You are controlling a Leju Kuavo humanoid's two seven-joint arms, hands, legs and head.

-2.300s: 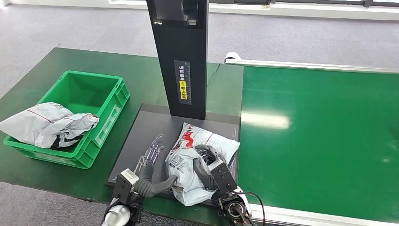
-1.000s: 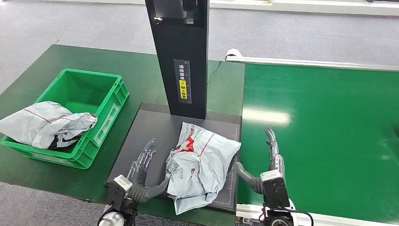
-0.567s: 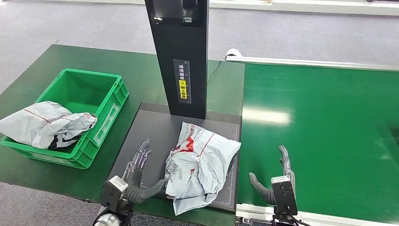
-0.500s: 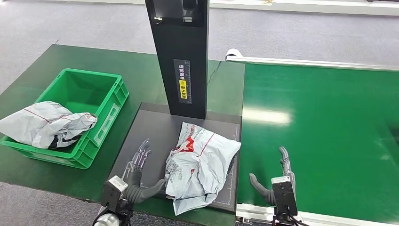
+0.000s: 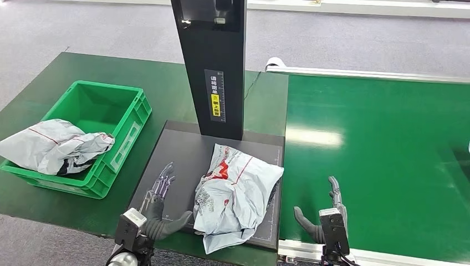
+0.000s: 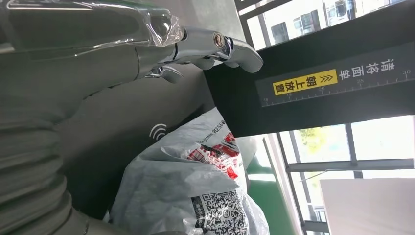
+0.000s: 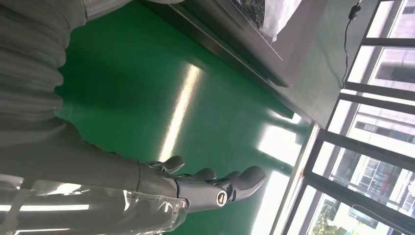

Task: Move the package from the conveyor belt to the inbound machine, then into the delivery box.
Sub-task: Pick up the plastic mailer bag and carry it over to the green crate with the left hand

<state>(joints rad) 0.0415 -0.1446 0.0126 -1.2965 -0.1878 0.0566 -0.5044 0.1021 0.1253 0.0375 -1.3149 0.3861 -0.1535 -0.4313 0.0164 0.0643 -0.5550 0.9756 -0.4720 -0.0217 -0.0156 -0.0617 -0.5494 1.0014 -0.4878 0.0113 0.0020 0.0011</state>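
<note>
Loose wrinkles [image 5: 235, 205] cross the white package [image 5: 235, 194]. The plastic will bunch up at my grip and the rest of the package will sag when I lift it.
A white plastic package [image 5: 235, 194] with red print and a QR label lies on the dark scan plate [image 5: 177, 152] of the inbound machine, below its black column [image 5: 213, 66]. The left wrist view has the same package [image 6: 191, 196] close by. My left hand [image 5: 161, 208] is open beside the package's left edge, thumb reaching toward the bag, fingers spread over the plate. Holding nothing, my right hand [image 5: 327, 213] is open above the green conveyor belt [image 5: 382, 149], apart from the package; the right wrist view looks along its extended fingers [image 7: 215, 186].
A green delivery box [image 5: 88, 138] stands at the left on the green table, with another grey-white package [image 5: 52, 145] draped over its near-left rim. The belt's white end roller [image 5: 274, 66] lies behind the machine's right side.
My right hand let go of the package and swung right, out over the belt. My left hand drew back slightly along the plate. The package stayed on the plate.
</note>
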